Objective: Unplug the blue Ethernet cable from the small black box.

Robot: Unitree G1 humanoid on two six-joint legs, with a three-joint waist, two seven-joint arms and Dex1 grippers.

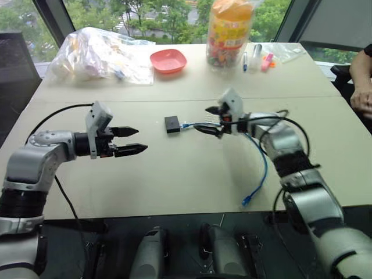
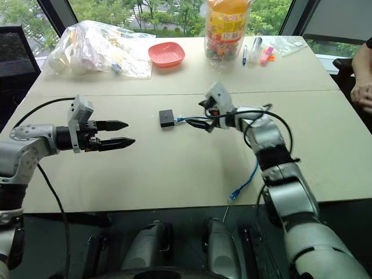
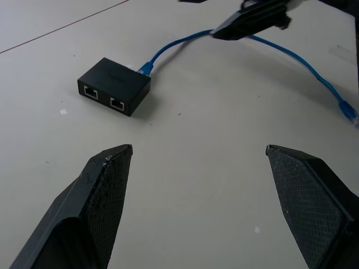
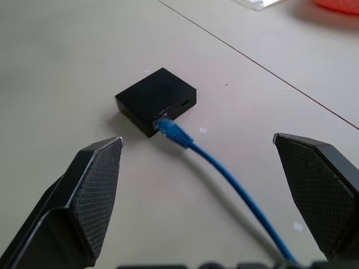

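I can see that the small black box lies unheld behind the blue plug (image 1: 185,125), so I should lift the box by the plug with my right gripper and then take hold of the box (image 1: 172,124) with my left gripper before my right gripper pulls the plug.
The small black box (image 1: 172,124) lies flat on the beige table, with the blue Ethernet cable (image 1: 260,174) plugged into its right side (image 4: 171,130). The cable runs right and curves down to a loose plug near the table's front edge (image 1: 246,201). My right gripper (image 1: 211,120) is open just right of the box, its fingers straddling the cable above the table. My left gripper (image 1: 135,141) hangs open to the left of the box, pointing toward it with nothing between its fingers. In the left wrist view the box (image 3: 114,85) shows two empty sockets facing that gripper.
At the back of the table are a clear plastic bag (image 1: 99,55), a red bowl (image 1: 168,60), a tall jar of sweets (image 1: 229,32) and some pens (image 1: 266,60). A person's arm (image 1: 360,81) rests at the right edge. A seam (image 1: 174,99) crosses the table behind the box.
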